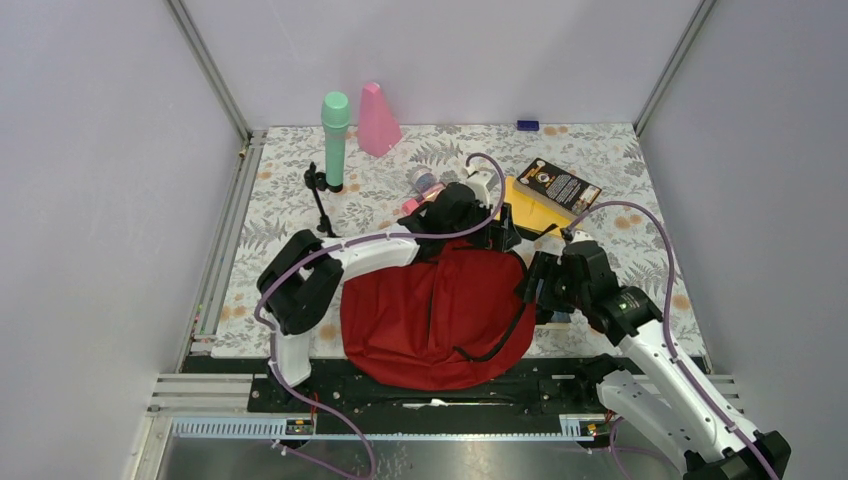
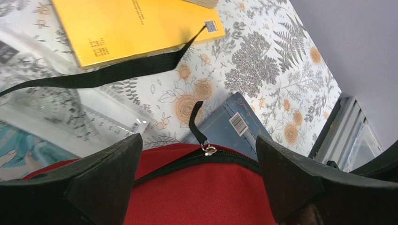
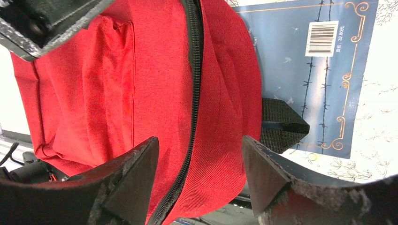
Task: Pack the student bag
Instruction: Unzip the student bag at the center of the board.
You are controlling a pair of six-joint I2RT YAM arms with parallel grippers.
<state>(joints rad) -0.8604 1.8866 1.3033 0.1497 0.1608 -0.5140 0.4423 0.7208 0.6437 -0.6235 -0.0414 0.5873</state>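
Note:
The zipper pull (image 2: 209, 150) is past the robot's right gripper, at the bag's far edge, so the right gripper should hold the bag while the left gripper pulls the tab (image 2: 196, 123).
The red student bag (image 1: 425, 315) lies flat at the near middle of the table, its black zipper line shut. My left gripper (image 1: 500, 232) is open over the bag's far edge; in the left wrist view the gripper (image 2: 197, 152) straddles the red fabric, with the zipper pull (image 2: 210, 150) and its black tab between the fingertips. My right gripper (image 1: 532, 288) is open at the bag's right edge; in the right wrist view the gripper (image 3: 199, 154) has its open jaws either side of the zipper line (image 3: 193, 93), holding nothing.
A yellow book (image 1: 535, 205) and a black book (image 1: 558, 184) lie behind the bag. A blue book (image 3: 319, 70) lies partly under the bag's right side. A clear ruler set (image 2: 61, 112) lies just behind the bag; a green bottle (image 1: 334, 140) and a pink cone (image 1: 377, 120) stand farther back.

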